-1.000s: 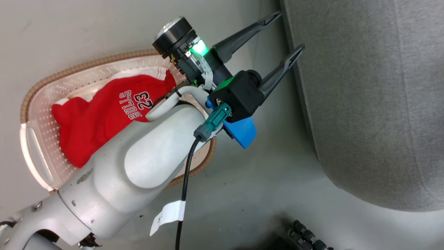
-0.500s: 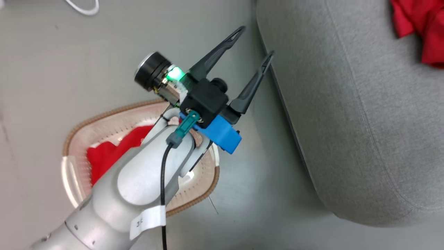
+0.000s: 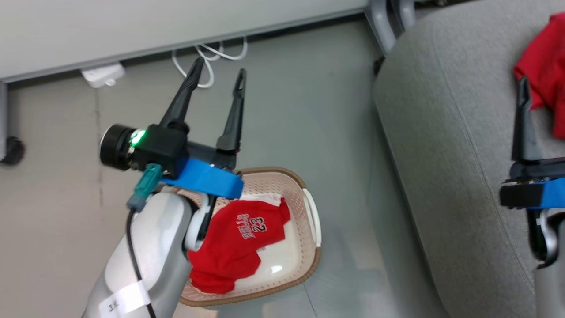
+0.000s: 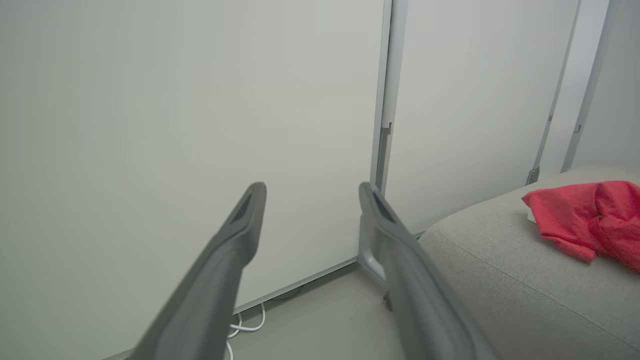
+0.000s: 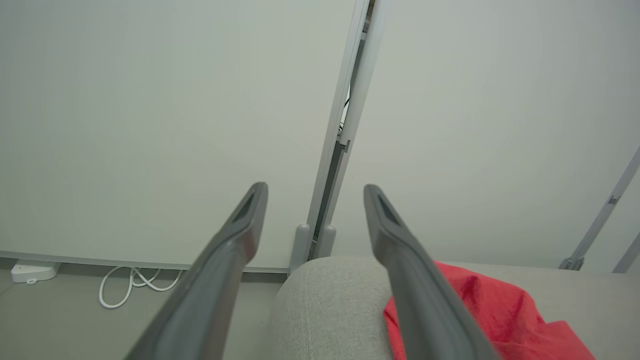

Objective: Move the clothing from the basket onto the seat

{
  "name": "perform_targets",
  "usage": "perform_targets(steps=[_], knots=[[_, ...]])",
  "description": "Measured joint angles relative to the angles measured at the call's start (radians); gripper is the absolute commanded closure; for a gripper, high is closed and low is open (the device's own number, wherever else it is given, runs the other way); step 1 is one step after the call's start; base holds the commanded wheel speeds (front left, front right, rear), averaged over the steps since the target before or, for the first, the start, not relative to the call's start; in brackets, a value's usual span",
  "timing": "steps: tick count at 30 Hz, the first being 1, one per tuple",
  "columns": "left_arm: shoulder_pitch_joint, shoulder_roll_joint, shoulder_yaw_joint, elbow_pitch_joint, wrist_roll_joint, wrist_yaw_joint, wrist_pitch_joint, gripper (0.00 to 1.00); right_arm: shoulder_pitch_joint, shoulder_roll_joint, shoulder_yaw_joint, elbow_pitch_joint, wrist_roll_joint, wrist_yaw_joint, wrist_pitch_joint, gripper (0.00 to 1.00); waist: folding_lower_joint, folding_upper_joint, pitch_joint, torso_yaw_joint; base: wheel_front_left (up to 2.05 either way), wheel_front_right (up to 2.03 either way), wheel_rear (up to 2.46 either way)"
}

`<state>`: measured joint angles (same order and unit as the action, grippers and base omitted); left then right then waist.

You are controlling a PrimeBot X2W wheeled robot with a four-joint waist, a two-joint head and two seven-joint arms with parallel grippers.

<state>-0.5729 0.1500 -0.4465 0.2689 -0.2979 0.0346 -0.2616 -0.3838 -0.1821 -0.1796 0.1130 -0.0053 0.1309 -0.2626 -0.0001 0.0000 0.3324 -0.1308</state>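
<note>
A white edge (image 3: 265,198) lies snug against the red jersey (image 3: 239,243), so I expect it will come up with the jersey when I lift it, leaving the basket empty.
A red "BULLS 23" jersey (image 3: 238,238) lies crumpled in the cream perforated basket (image 3: 311,212) on the floor. My left gripper (image 3: 219,68) is open and empty, held above the basket's far left side and pointing at the wall; its wrist view shows the open gripper (image 4: 311,187). The grey seat (image 3: 441,154) stands right of the basket, with another red garment (image 3: 543,75) lying on it. That garment (image 4: 585,220) lies apart from both grippers. One right finger (image 3: 524,119) rises over the seat. My right gripper (image 5: 313,189) is open and empty above the seat (image 5: 325,300) and garment (image 5: 480,310).
A pale wall panel runs along the back, with a white cable (image 3: 207,55) and a white adapter (image 3: 103,75) on the floor below it. A metal frame leg (image 3: 382,17) stands by the seat's far corner. A dark caster (image 3: 11,150) sits at the left edge.
The head camera has swung and lifted, so the whole picture shifted. My left gripper stays open and now points at the wall. A right finger has come into view over the seat.
</note>
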Motion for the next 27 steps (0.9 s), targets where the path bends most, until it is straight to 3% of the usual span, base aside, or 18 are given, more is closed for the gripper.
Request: perform_targets(steps=[6, 14, 27], knots=[[0.093, -0.024, 0.118, -0.019, 0.034, -0.017, 0.000, 0.00, 0.027, 0.019, 0.078, 0.006, 0.008, 0.000, 0.000, 0.00, 0.0000, 0.0000, -0.060, 0.054, 0.00, 0.00, 0.00], [0.252, -0.064, 0.272, -0.043, 0.095, -0.077, 0.000, 0.00, 0.113, 0.060, 0.137, 0.015, 0.028, 0.000, 0.000, 0.00, 0.0000, 0.0000, -0.161, 0.120, 0.00, 0.00, 0.00], [0.374, -0.095, 0.342, -0.053, 0.134, -0.136, 0.000, 0.00, 0.232, 0.099, 0.108, 0.044, 0.060, 0.000, 0.000, 0.00, 0.0000, 0.0000, -0.232, 0.162, 0.00, 0.00, 0.00]])
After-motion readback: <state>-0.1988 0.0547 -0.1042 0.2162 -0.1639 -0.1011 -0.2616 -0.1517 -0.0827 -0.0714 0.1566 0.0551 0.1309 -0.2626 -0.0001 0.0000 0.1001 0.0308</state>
